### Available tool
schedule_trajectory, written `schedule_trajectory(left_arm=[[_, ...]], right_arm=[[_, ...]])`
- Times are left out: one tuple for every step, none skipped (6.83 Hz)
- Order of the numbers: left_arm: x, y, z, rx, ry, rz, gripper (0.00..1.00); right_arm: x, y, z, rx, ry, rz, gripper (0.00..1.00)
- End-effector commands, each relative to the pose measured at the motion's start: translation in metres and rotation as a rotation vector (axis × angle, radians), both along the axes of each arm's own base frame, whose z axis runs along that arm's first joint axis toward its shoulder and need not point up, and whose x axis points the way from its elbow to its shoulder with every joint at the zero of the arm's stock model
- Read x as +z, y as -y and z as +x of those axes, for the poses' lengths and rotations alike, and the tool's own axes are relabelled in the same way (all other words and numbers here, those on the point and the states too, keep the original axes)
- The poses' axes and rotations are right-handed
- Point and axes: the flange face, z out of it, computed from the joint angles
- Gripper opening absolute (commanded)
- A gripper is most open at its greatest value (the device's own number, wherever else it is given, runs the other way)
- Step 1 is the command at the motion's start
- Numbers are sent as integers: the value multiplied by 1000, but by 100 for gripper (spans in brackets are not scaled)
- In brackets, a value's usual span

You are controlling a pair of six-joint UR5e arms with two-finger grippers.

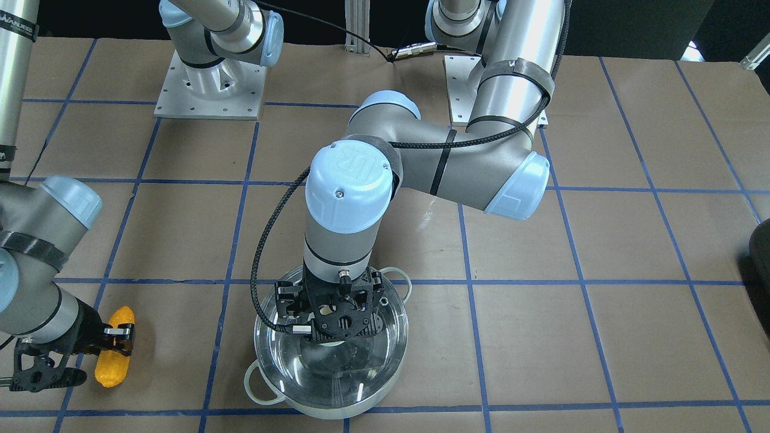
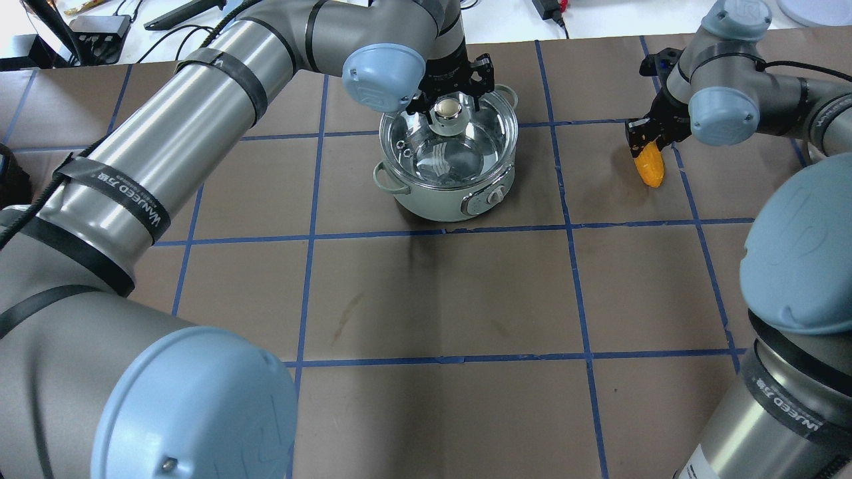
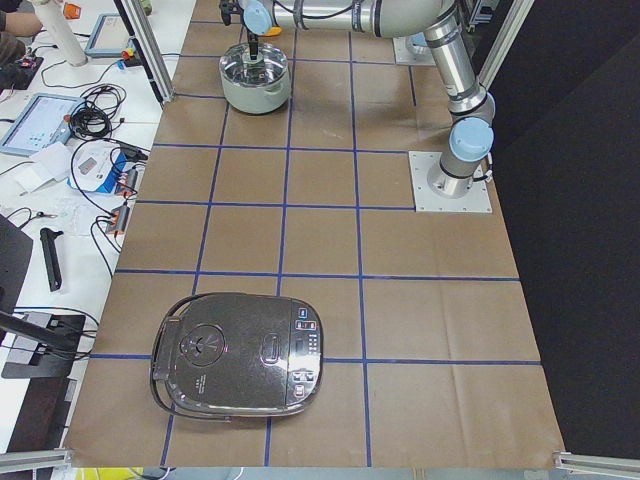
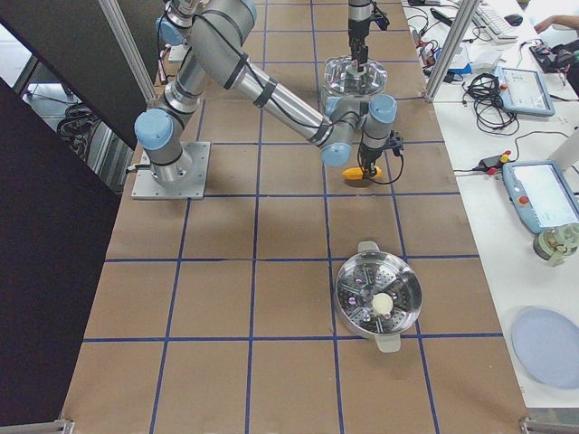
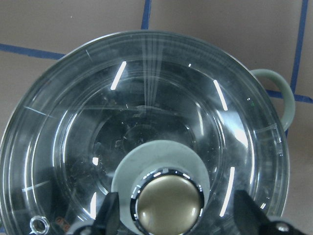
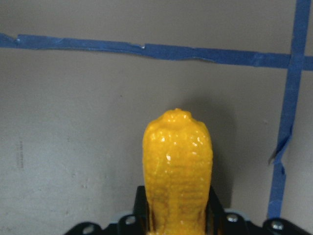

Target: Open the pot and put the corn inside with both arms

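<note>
My gripper will get the lid (image 1: 339,371) free when it lifts it and will leave the pot standing, because the glass lid's smooth round edge (image 1: 405,334) is resting on the pot.
The steel pot (image 2: 439,203) stands with its glass lid (image 2: 459,150) on it, at the far middle of the table. My left gripper (image 2: 447,100) hangs straight above the lid, open, its fingers either side of the pale knob (image 5: 168,203) with a gap. In the left wrist view the lid (image 5: 161,98) fills the frame. The orange-yellow corn (image 2: 651,169) lies on the table to the pot's right. My right gripper (image 2: 649,143) is shut around its middle; the tapered end (image 6: 177,161) points away from the wrist. The front-facing view shows the corn (image 1: 111,367) at lower left.
The pot has pale loop handles (image 1: 258,385) and a front dial (image 2: 492,196). A dark rice cooker (image 3: 230,355) sits far towards my left end of the table. A steel steamer pot (image 4: 378,303) and a pale plate (image 4: 547,348) sit towards my right end.
</note>
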Motion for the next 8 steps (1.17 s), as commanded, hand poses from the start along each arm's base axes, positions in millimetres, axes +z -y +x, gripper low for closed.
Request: schedule_trajectory(left_arm=[[5, -1, 0, -7, -3, -5, 10], [29, -8, 2, -11, -11, -33, 10], [76, -16, 18, -26, -20, -77, 10], [109, -15, 66, -87, 18, -70, 10], [124, 2, 141, -120, 45, -57, 10], [114, 16, 213, -172, 74, -33, 11], [89, 25, 267, -161, 79, 7, 11], [46, 23, 313, -168, 74, 67, 8]], right_arm=[[96, -29, 9, -27, 1, -3, 18], [145, -55, 20, -23, 4, 11, 18], [188, -80, 28, -32, 4, 3, 18], [198, -85, 48, -44, 6, -6, 18], [207, -82, 108, -22, 10, -38, 18], [201, -73, 166, 14, 15, -35, 17], [193, -65, 226, -17, 28, -31, 17], [177, -54, 287, -45, 36, -52, 17]])
